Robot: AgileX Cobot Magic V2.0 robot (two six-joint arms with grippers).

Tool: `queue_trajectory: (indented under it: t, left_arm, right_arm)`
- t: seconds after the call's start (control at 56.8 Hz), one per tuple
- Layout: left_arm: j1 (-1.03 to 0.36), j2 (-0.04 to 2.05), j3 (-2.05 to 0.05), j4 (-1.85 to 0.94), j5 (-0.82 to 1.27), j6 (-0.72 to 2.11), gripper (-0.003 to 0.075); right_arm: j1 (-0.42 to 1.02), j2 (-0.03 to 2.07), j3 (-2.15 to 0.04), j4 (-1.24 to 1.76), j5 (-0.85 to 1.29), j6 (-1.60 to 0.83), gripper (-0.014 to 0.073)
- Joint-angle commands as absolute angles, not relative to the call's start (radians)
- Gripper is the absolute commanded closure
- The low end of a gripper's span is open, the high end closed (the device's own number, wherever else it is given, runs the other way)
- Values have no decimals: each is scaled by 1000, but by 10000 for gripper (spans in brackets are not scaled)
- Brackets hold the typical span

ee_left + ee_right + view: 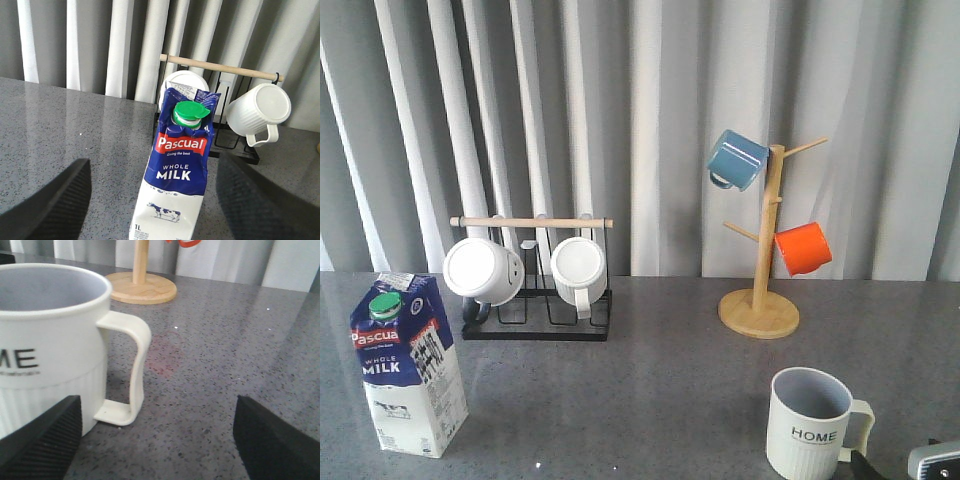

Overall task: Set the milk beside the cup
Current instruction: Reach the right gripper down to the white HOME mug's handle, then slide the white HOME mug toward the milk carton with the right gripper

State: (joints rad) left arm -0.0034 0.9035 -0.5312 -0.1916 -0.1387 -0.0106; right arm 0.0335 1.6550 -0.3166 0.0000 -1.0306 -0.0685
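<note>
The cup (808,430) stands far across from the milk, so my right gripper should first grab the cup by its handle (866,428) and carry it to the open middle.
The milk (408,365) is a tall blue and white carton with a green cap, standing upright at the table's front left. In the left wrist view the milk (175,180) stands between the wide-apart fingers of my open left gripper (160,210), not touched. The cup (810,423), cream-white and ribbed with "HOME" on it, stands at the front right. In the right wrist view the cup (50,340) is close, its handle toward my open, empty right gripper (155,440). Only a grey part of the right gripper (935,462) shows in the front view.
A black wire rack (535,300) with a wooden bar holds two white mugs (485,270), one with dark print on it, at the back left. A wooden mug tree (760,300) holds a blue mug (737,160) and an orange mug (803,248) at the back right. Curtains hang behind.
</note>
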Motion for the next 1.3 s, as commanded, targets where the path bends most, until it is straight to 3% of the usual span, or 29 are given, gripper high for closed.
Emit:
queue_trajectory:
  t: [0.0,0.388,0.493,0.599,0.722,0.74,1.022,1.286]
  left_arm:
    - [-2,897,-566,-199,-215,-21,225]
    - [-2,897,-566,-199,-214,-21,225]
    - [-2,897,-566,-199,-214,-21,225]
    - [-2,897,-566,-199,-214,-21,225]
    - [-2,897,-566,-199,-214,-21,225]
    - [-2,897,-566,-199,-214,-21,225]
    - [-2,897,-566,-199,-214,-21,225]
    - [-2,897,-566,-199,-212,-21,225]
  right_arm:
    - [27,1670,-359,44,-1142,-69,2]
    - [26,1718,-466,52,-1123,-70,3]
    - [17,1741,-524,44,-1069,-57,46]
    - [17,1765,-571,26,-1007,-42,212]
    - [18,1763,-581,-41,-990,-33,596]
    - [18,1761,-581,-50,-990,-21,610]
    - [178,1687,-620,-13,-996,51,599]
    - [427,1758,-834,294,-868,-119,599]
